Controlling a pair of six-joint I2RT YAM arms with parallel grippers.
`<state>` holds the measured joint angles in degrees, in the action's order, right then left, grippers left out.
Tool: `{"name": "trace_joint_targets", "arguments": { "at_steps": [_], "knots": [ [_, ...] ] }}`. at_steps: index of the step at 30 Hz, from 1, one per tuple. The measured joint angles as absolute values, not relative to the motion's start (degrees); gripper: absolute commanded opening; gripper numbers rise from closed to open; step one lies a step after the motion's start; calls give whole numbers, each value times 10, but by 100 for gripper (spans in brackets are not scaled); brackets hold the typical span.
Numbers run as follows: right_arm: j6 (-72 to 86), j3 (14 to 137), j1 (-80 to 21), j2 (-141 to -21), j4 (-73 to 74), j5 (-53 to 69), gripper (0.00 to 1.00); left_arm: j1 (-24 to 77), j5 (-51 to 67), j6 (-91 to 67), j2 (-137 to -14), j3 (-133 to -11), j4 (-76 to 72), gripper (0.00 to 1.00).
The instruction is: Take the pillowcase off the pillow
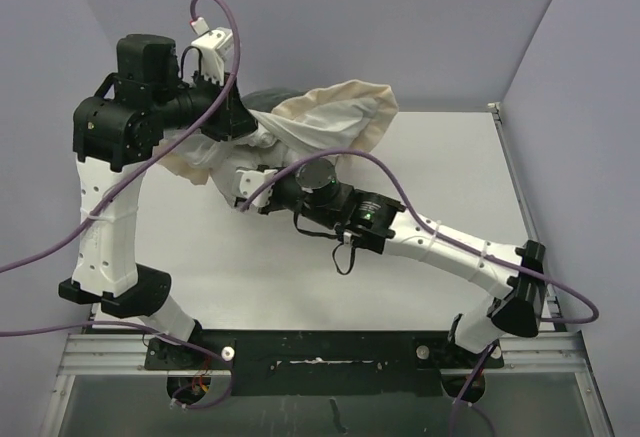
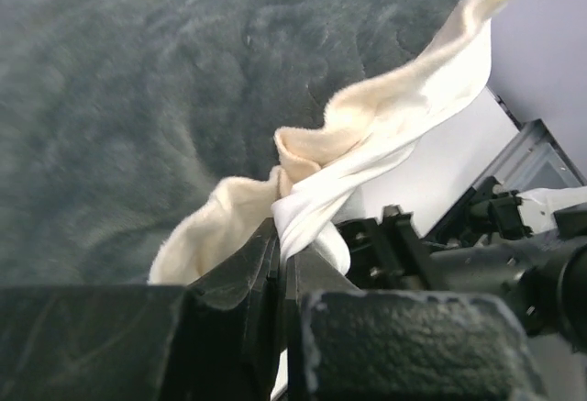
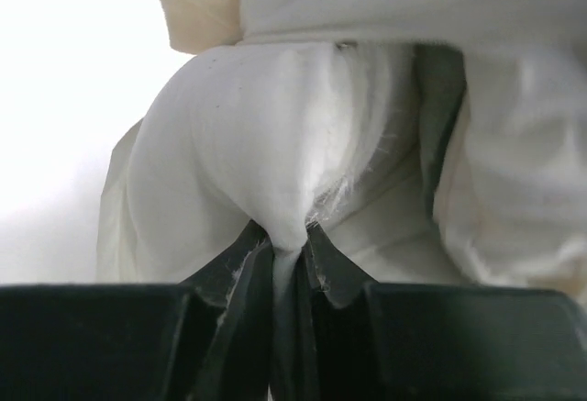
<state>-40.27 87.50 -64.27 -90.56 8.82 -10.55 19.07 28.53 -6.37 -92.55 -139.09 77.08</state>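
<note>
I should let go of the pillowcase's frill with my left gripper and hold the pillow's corner (image 1: 229, 171) with it, because the pillowcase still covers the pillow's far side (image 1: 362, 113) and this frees my right gripper for that side.
The pillowcase (image 1: 340, 112) hangs bunched at the back of the table, its white face and peach-beige frill showing. My left gripper (image 1: 236, 117) is raised and shut on its edge. In the left wrist view the dark grey plush face (image 2: 138, 98) fills the frame, and the gripper (image 2: 284, 240) pinches twisted white fabric and frill. The white pillow (image 1: 262, 145) sits low between the two grippers, mostly hidden by cover and arms. My right gripper (image 1: 246, 183) is shut on it. In the right wrist view the gripper (image 3: 289, 236) pinches a fold of the plain white pillow (image 3: 238, 135).
Purple cables (image 1: 400, 182) loop over both arms. Grey walls close in the back and both sides. A metal rail (image 1: 512, 172) runs along the table's right edge. White tabletop (image 1: 440, 157) shows to the right of the fabric. The right arm shows in the left wrist view (image 2: 514, 245).
</note>
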Motion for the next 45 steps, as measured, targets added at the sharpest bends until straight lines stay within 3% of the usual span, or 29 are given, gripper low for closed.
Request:
{"name": "trace_joint_targets", "arguments": {
  "at_steps": [8, 14, 21, 26, 34, 41, 45],
  "knots": [
    [-261, 755, -562, -766, 63, 38, 0, 191, 243, -6, -921, -1427, 761, 0],
    [-209, 713, -521, -733, 56, 99, 0, 195, 221, 29, -916, -1416, 751, 0],
    [-166, 667, -456, -675, 82, 153, 0, 195, 168, 82, -866, -1334, 691, 0],
    [-143, 666, -423, -643, 101, 183, 0, 195, 125, 113, -810, -1210, 608, 0],
    [-104, 696, -502, -653, 158, 182, 0, 195, 119, 82, -787, -1101, 497, 0],
    [-81, 762, -625, -700, 164, 157, 0, 257, 116, 54, -808, -1174, 477, 24],
    [-63, 783, -649, -721, 160, 171, 0, 324, 111, 60, -808, -1183, 477, 22]
  ]
}}
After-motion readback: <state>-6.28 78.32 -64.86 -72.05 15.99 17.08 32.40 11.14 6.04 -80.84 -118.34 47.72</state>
